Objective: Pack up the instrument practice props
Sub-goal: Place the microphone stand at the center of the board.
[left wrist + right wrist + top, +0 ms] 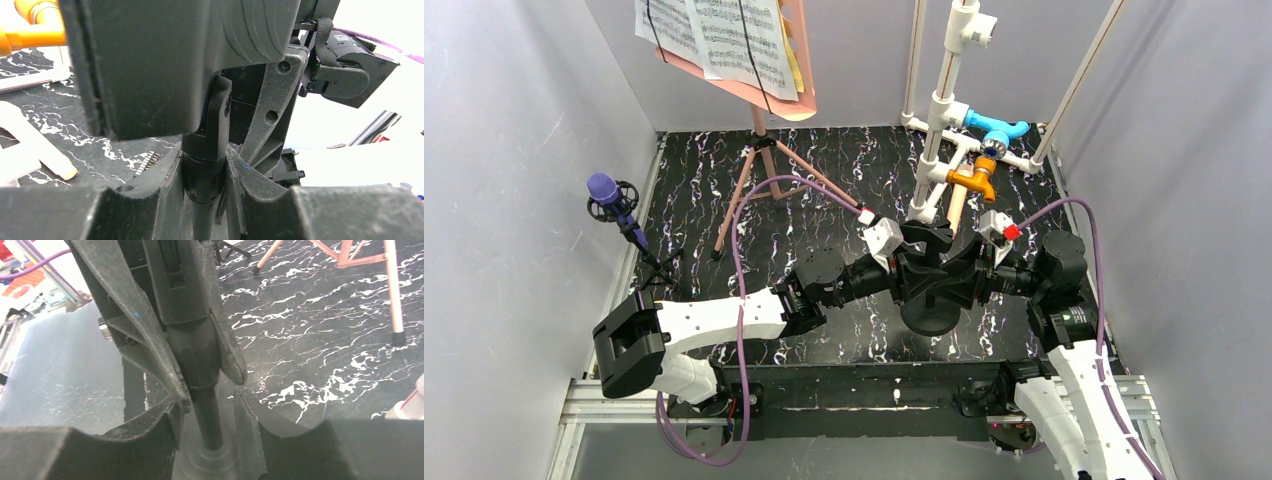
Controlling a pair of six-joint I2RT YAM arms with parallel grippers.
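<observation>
The open spot (1026, 202) next to the white pipe frame is on the right gripper's side, so the robot's right gripper should take over the stand's pole (207, 417) from the left gripper.
A black stand with a thin pole (212, 125) and a round base (929, 318) stands at the table's near middle. My left gripper (202, 170) is shut on the pole's thick collar. My right gripper (210, 410) reaches in from the other side, lower on the pole (207, 415). Its jaws stand around the pole with a narrow gap on each side. Both grippers meet over the base, the left gripper (921, 268) and the right gripper (949, 272). A purple microphone (604, 188) sits on a small black tripod (659, 265) at the left. The pink sheet-music holder (769, 105) carries music pages (724, 35) at the back.
The white pipe frame (944, 110) with blue (999, 128) and orange (977, 180) fittings rises just behind the grippers. The holder's pink tripod legs (759, 175) spread over the back left of the dark marbled table (844, 160). Grey walls close in on both sides.
</observation>
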